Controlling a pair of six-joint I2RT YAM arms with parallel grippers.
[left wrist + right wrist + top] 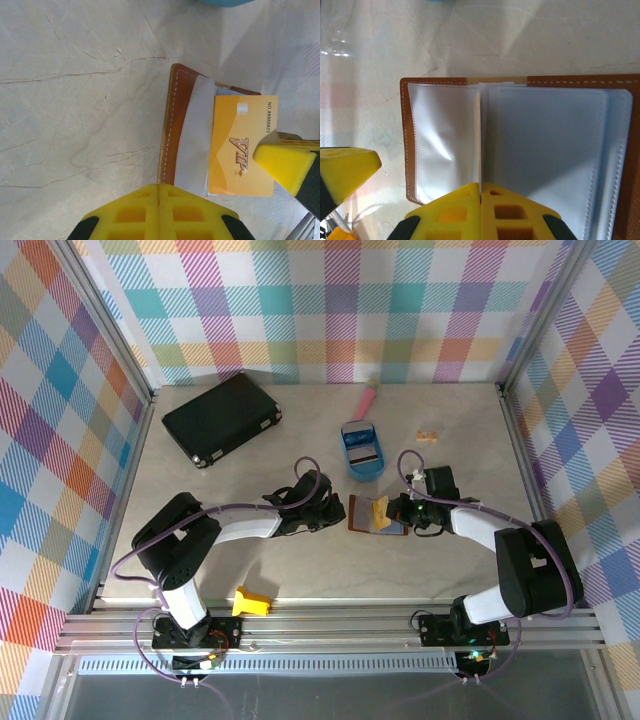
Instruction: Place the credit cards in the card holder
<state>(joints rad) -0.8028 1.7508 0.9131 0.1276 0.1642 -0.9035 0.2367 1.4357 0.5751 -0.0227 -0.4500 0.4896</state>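
Observation:
The card holder's pocket side slants up beside the yellow credit card. Next, my left gripper presses its stitched brown edge flat before the card goes in.
The card holder lies open on the table, brown leather with a grey-blue lining. A yellow credit card marked VIP stands over its inner pocket; in the right wrist view it shows edge-on as a thin cream line. My right gripper is shut on that card's edge. Coming in from the left, my left gripper is shut with nothing between its fingers, its tips at the holder's stitched brown edge. A pale card with a black stripe lies in the blue tray.
A large black case sits at the back left. A pink-handled tool lies behind the blue tray, and a small tan block to its right. A yellow plastic piece rests near the front edge.

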